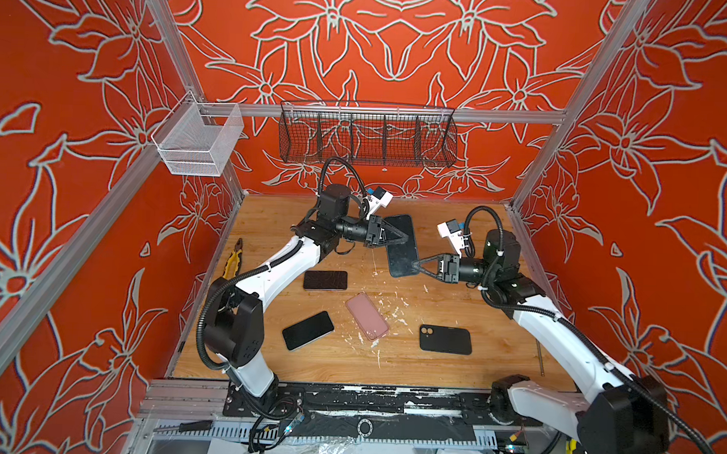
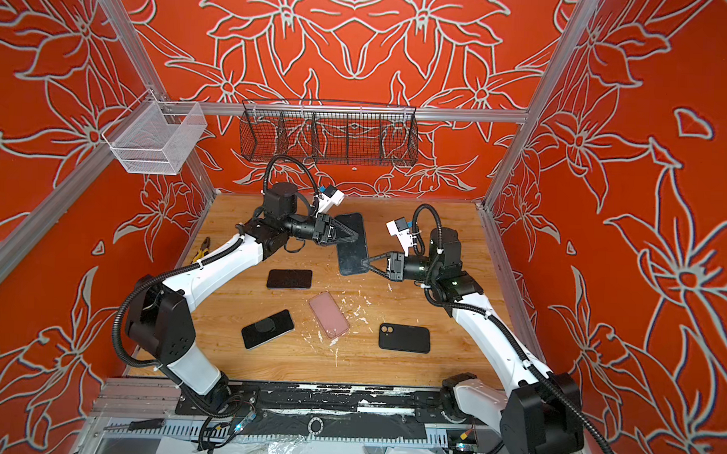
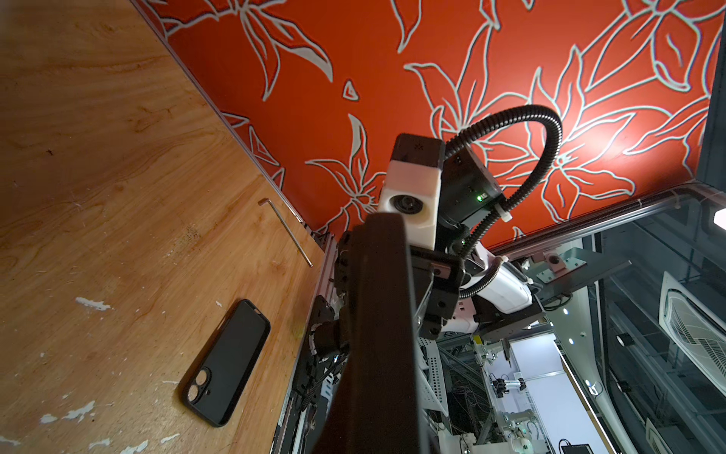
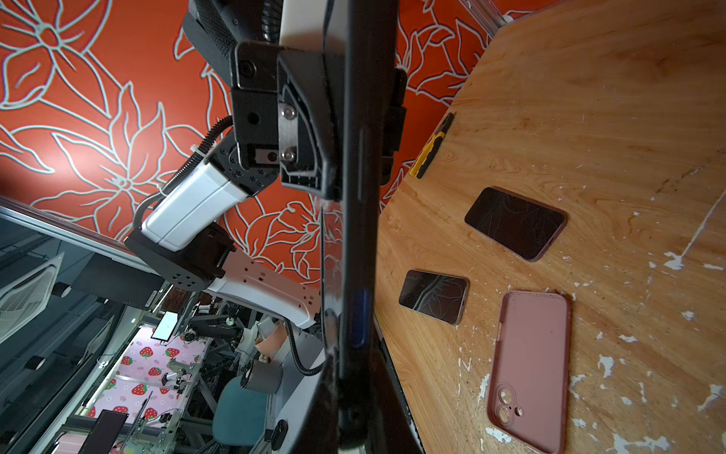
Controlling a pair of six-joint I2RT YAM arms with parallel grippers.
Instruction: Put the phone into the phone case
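The black phone is pinched by my right gripper near its lower corner, so that gripper should move toward the long edge's middle before my left gripper lets go of the phone.
A large black phone hangs above the back middle of the wooden table, held between both arms. My left gripper is shut on its left long edge and my right gripper is shut on its lower right edge. The right wrist view shows this phone edge-on, with a glossy face and a matte rim; whether a case surrounds it I cannot tell. On the table lie a pink phone case, a black phone case and two dark-screened phones.
Yellow-handled pliers lie at the table's left edge and an Allen key at its right edge. A black wire basket hangs on the back rail and a white mesh basket on the left rail. White flecks dot the table's middle.
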